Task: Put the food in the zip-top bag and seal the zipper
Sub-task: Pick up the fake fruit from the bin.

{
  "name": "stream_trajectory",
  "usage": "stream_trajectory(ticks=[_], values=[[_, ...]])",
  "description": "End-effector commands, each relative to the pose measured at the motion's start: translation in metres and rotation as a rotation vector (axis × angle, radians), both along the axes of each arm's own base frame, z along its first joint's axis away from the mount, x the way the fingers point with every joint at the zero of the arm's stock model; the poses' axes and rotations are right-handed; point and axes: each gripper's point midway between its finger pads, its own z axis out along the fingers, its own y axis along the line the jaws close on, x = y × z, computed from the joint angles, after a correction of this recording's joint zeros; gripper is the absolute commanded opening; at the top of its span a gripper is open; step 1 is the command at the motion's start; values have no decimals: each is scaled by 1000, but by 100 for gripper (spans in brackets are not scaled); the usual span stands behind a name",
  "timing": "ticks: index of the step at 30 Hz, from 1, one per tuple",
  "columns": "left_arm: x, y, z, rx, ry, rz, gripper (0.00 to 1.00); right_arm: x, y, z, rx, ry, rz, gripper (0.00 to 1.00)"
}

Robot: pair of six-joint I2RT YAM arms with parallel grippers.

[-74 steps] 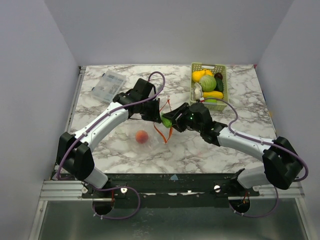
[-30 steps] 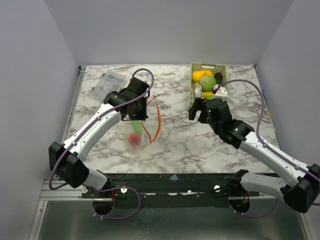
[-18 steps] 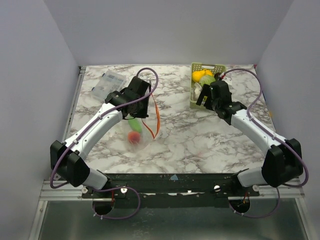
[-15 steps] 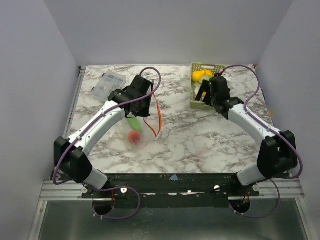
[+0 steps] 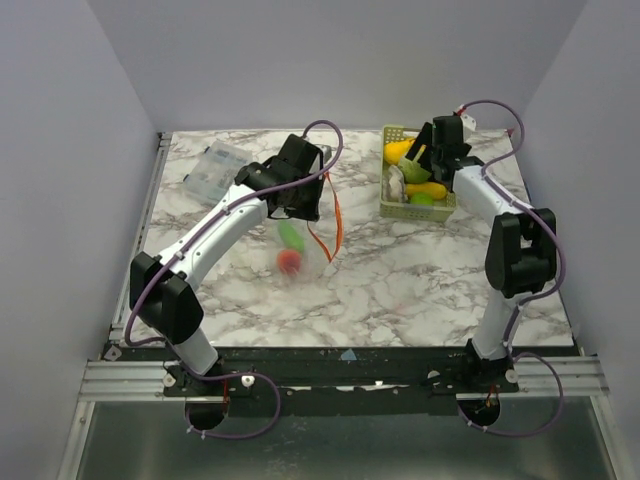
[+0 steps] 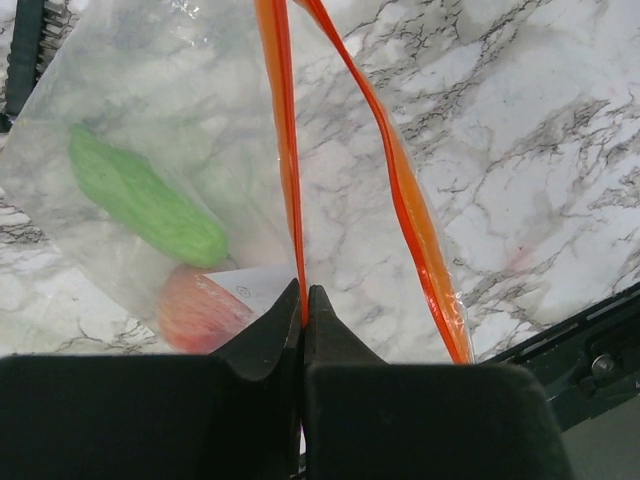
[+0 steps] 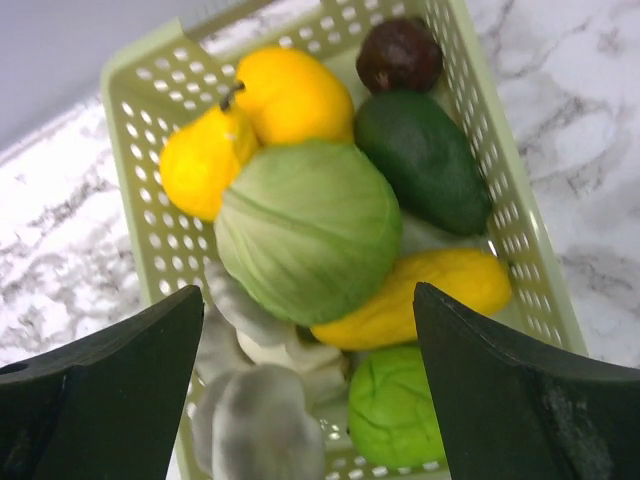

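The orange-red strips (image 5: 337,217) are hanging apart, so once I lower the stemmed yellow fruit (image 7: 207,161) in, it will fall between them and rest against the red-orange fruit.
My left gripper (image 6: 303,300) is shut on one orange-red strip of the zipper (image 6: 285,150) and holds the clear zip-top bag (image 6: 190,110) up above the marble. The other zipper strip (image 6: 415,220) hangs apart, so the mouth gapes. Inside the bag lie a green cucumber (image 6: 145,200) and a red-orange fruit (image 6: 195,310). From above, the bag (image 5: 300,250) hangs under the left gripper (image 5: 303,197). My right gripper (image 7: 309,300) is open and hovers over the pale green basket (image 7: 500,230) of food. Below it are a green cabbage (image 7: 305,230), a grey-white knobbly piece (image 7: 255,400) and a green round piece (image 7: 395,405).
The basket (image 5: 390,185) stands at the back right and also holds yellow fruits (image 7: 290,95), a dark avocado (image 7: 425,160) and a dark round fruit (image 7: 400,55). A clear rigid compartment box (image 5: 213,172) lies at the back left.
My right gripper has swung away from the middle of the table to above the basket, jaws wide. The left gripper has carried the hanging bag a little to the right.
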Motion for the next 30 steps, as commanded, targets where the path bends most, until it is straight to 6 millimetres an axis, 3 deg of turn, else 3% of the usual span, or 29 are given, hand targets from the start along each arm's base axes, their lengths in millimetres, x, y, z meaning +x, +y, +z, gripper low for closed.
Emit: stream_trajectory(ticks=[1, 3, 6, 11, 19, 25, 30], values=[[-6, -6, -4, -18, 14, -46, 0, 45, 13, 35, 14, -146, 29, 88], [-9, -10, -10, -29, 46, -58, 0, 66, 14, 41, -2, -178, 31, 89], [-12, -13, -11, -46, 60, -67, 0, 97, 18, 32, -28, -179, 47, 91], [-14, -13, -9, -56, 59, -68, 0, 125, 20, 19, -41, -167, 42, 91], [-16, -15, -8, -66, 64, -76, 0, 136, 26, -9, -37, -147, 122, 88], [-21, -14, -1, -64, 56, -80, 0, 137, 42, -35, -47, -114, 245, 75], [-24, -15, -1, -52, 51, -88, 0, 138, 39, -50, -126, -79, 293, 68]])
